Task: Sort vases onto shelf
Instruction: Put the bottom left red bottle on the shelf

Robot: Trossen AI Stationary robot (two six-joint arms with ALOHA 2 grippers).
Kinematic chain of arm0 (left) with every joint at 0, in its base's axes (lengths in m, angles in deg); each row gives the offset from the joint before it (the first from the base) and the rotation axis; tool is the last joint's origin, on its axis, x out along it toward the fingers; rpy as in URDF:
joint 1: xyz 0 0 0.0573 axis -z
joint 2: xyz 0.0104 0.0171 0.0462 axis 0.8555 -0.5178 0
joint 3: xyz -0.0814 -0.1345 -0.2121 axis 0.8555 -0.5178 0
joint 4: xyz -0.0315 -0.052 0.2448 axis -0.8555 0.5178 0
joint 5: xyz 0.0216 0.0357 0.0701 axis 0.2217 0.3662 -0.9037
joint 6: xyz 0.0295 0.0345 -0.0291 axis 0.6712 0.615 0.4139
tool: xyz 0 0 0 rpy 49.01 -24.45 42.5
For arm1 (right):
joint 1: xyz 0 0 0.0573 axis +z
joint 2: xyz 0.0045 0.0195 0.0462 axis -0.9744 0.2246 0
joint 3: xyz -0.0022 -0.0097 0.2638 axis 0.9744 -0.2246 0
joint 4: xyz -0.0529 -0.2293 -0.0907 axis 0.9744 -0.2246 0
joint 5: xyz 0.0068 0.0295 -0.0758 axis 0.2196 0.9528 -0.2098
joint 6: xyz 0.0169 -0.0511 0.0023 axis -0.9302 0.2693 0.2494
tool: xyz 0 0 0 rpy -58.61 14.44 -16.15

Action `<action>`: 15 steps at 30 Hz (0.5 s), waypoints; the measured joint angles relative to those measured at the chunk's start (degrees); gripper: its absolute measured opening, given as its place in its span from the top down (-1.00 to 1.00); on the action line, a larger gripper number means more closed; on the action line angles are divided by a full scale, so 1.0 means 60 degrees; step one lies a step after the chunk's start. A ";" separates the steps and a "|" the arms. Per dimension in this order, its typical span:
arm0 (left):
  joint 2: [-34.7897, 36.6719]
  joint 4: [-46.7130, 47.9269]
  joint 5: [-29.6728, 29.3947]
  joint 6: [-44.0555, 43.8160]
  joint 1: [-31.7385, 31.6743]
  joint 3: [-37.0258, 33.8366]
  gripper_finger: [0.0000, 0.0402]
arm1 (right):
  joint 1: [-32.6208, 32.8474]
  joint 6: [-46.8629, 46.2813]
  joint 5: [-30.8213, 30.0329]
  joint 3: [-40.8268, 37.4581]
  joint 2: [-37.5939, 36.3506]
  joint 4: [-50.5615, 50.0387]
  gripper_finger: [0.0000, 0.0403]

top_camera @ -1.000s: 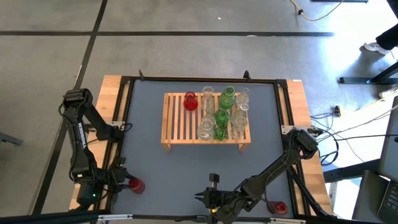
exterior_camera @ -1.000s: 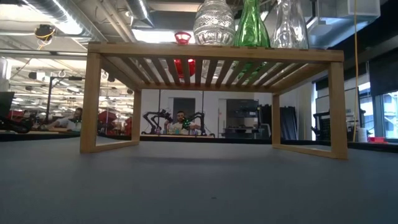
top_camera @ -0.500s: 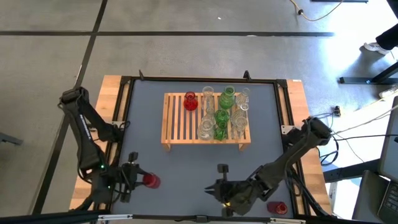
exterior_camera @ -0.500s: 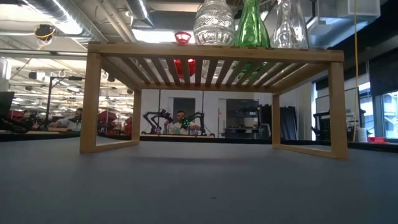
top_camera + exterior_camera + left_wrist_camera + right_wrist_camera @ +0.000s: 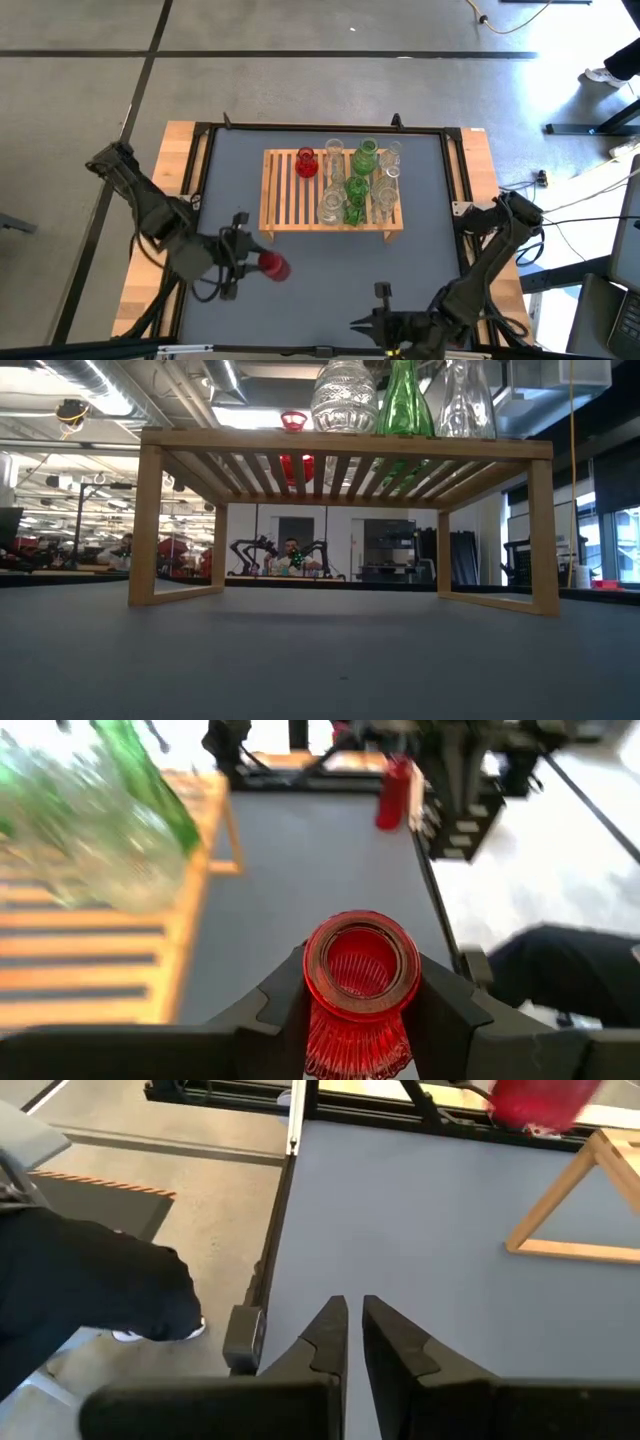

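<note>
My left gripper should keep carrying the ribbed red vase there (image 5: 306, 188) until its base sits flat, because slats in front (image 5: 306, 194) of the standing red vase are free.
The light wooden shelf (image 5: 333, 190) stands at the table's middle, toward the far side. On its right half stand several clear and green vases (image 5: 356, 180); a red vase (image 5: 306, 162) stands further left on it. My left gripper (image 5: 250, 264) hovers just near-left of the shelf, shut on another red vase (image 5: 272, 267). My right gripper (image 5: 385, 322) sits by the near edge, right of centre, shut and empty. A third red vase (image 5: 393, 792) stands at the near right corner, by the right arm's base. My left gripper pinches the ribbed red vase between its two fingers (image 5: 285, 1005), one on each side of the neck just below the rim (image 5: 360, 995). The fingers come roughly level from the table's left. The vase is lifted clear of the table.
The grey mat (image 5: 300, 290) between the shelf and the near edge is bare. A black frame (image 5: 200, 180) borders the mat. In the low view the shelf (image 5: 340, 445) spans the picture, with people at desks in the room behind.
My left gripper carried the red vase from the near left corner toward the right and the far side, and now stands close to the shelf's near left leg. My right gripper moved along the near edge toward the table's right.
</note>
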 joint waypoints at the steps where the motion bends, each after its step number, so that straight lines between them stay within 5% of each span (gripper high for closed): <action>1: 0.0000 0.0030 0.0082 0.0186 -0.0232 0.0189 0.40 | 0.0095 -0.0167 -0.0131 0.0000 0.0004 -0.0088 0.87; 9: 0.0011 0.1114 0.0672 0.1309 -0.2308 0.1503 0.40 | 0.0620 -0.1472 -0.0565 -0.0004 0.0354 -0.0722 0.87; 15: 0.0012 0.1198 0.2234 0.2162 -0.4154 0.1612 0.40 | 0.0908 -0.2465 -0.0989 -0.0018 0.0934 -0.0854 0.87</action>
